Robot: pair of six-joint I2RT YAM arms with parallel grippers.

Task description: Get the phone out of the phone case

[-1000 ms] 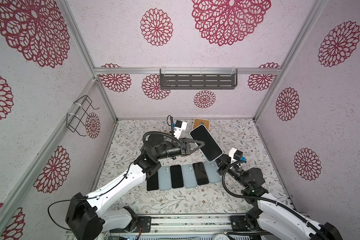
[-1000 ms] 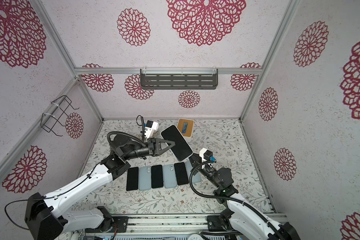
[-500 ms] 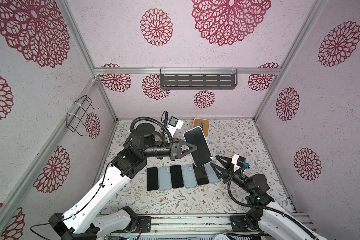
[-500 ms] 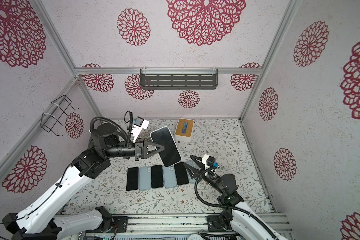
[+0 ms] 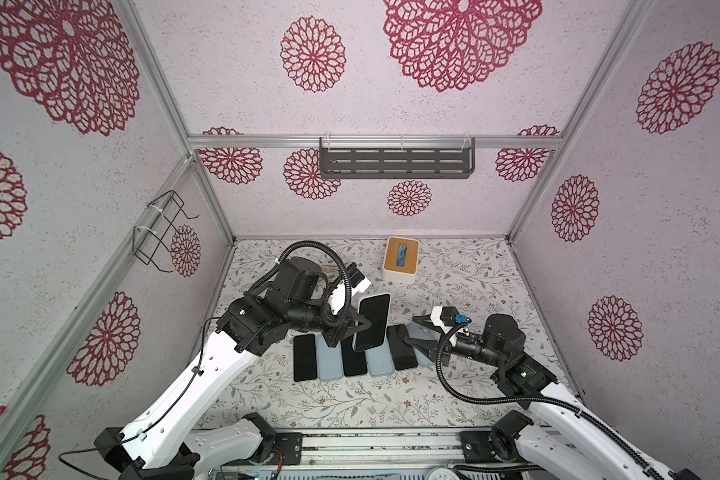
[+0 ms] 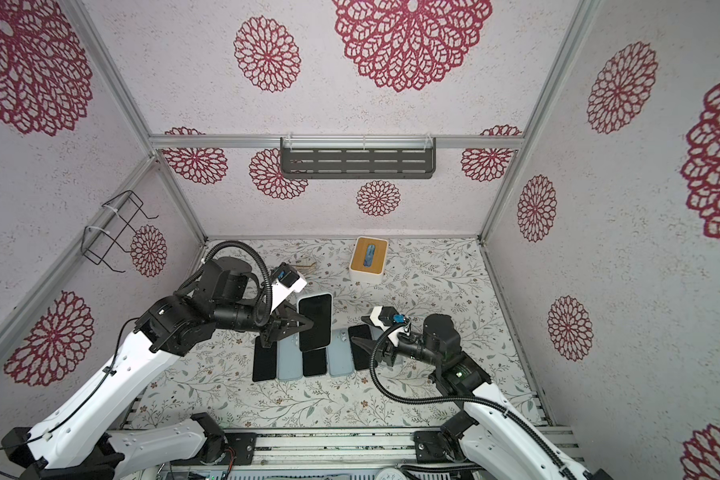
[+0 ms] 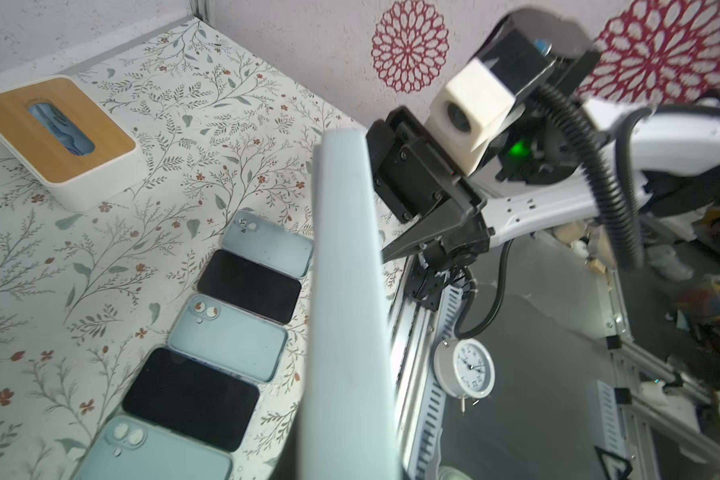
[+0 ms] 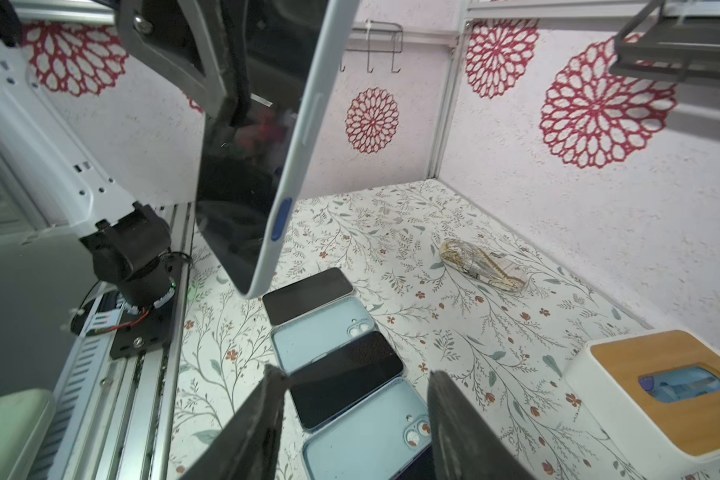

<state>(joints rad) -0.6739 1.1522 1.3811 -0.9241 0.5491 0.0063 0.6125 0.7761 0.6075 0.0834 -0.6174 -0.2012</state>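
My left gripper needs to turn the phone case first, because it slants with its lower corner (image 5: 378, 345) away from my right gripper's open fingertips (image 5: 417, 331). That corner should swing toward those fingertips.
My left gripper (image 5: 359, 326) (image 6: 304, 324) is shut on the long edge of the phone (image 5: 371, 321) (image 6: 315, 319) and holds it in the air, screen up, over the row on the table. The phone still sits in its light blue phone case (image 7: 346, 291) (image 8: 305, 120), whose rim wraps the dark screen (image 8: 242, 174). The case hides the left jaws in the left wrist view. My right gripper (image 5: 414, 331) (image 6: 360, 330) (image 8: 356, 374) is open and empty, to the right of the held phone and apart from it, low over the row's right end.
Bare phones (image 5: 304, 357) and empty blue cases (image 5: 329, 358) lie side by side mid-table. A white box with a wooden lid (image 5: 400, 257) stands at the back. A wrapped item (image 8: 481, 266) lies behind the left arm. A dark shelf (image 5: 395, 160) hangs on the back wall.
The right gripper opened, left the phone's lower end and moved a little to the left. The left arm carried the cased phone left and nearer, over the row.
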